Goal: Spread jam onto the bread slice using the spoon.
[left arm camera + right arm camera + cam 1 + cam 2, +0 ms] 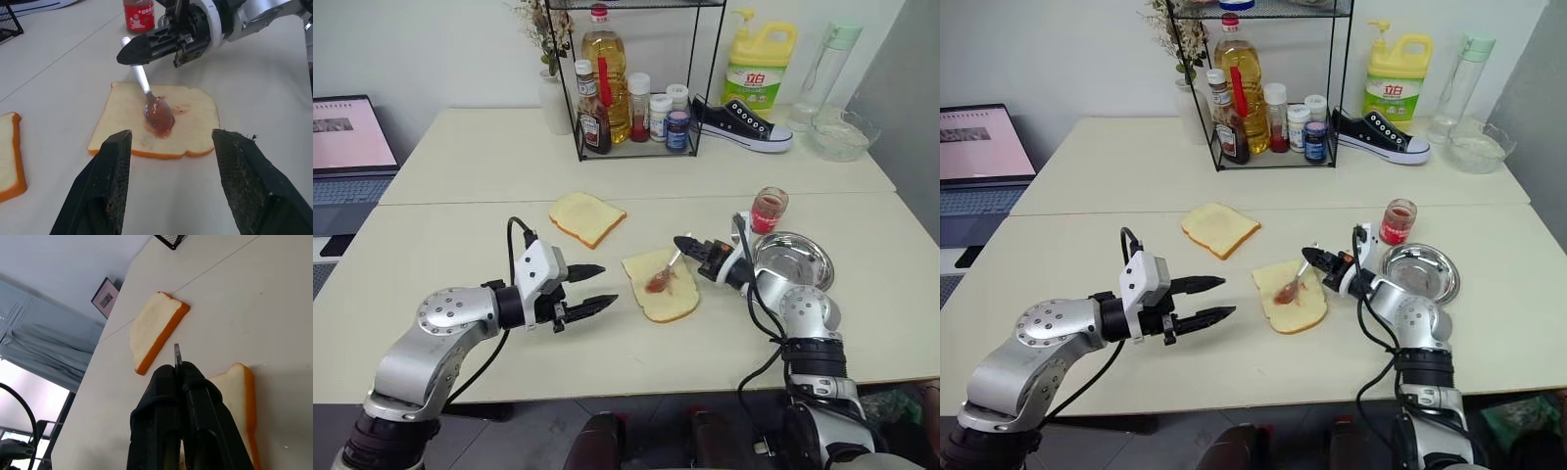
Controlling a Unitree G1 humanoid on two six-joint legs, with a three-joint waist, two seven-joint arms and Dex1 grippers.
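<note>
Jam sits heaped (658, 282) under the spoon's bowl in the middle of the slice, so I should use my right gripper to pull the spoon back toward the bread slice's edge (689, 280) closest to the steel dish.
The bread slice (677, 298) lies flat in the middle of the near table. A blob of red jam sits on it under the bowl of the spoon (662, 279). My right gripper (679, 242) is shut on the spoon's thin handle and reaches in from the right, just above the slice. The handle's tip pokes out past the fingers (177, 352). The jam jar (769, 209) stands behind that arm. My left gripper (607, 284) hovers open to the left of the slice, pointing at it, with nothing between its fingers (115, 166).
A second bread slice (586, 216) lies further back to the left. A round steel dish (793, 259) sits by the right arm. At the back stand a wire rack of bottles (636, 98), a shoe (741, 122), dish soap (759, 69) and a glass bowl (842, 132). A laptop (347, 137) is at far left.
</note>
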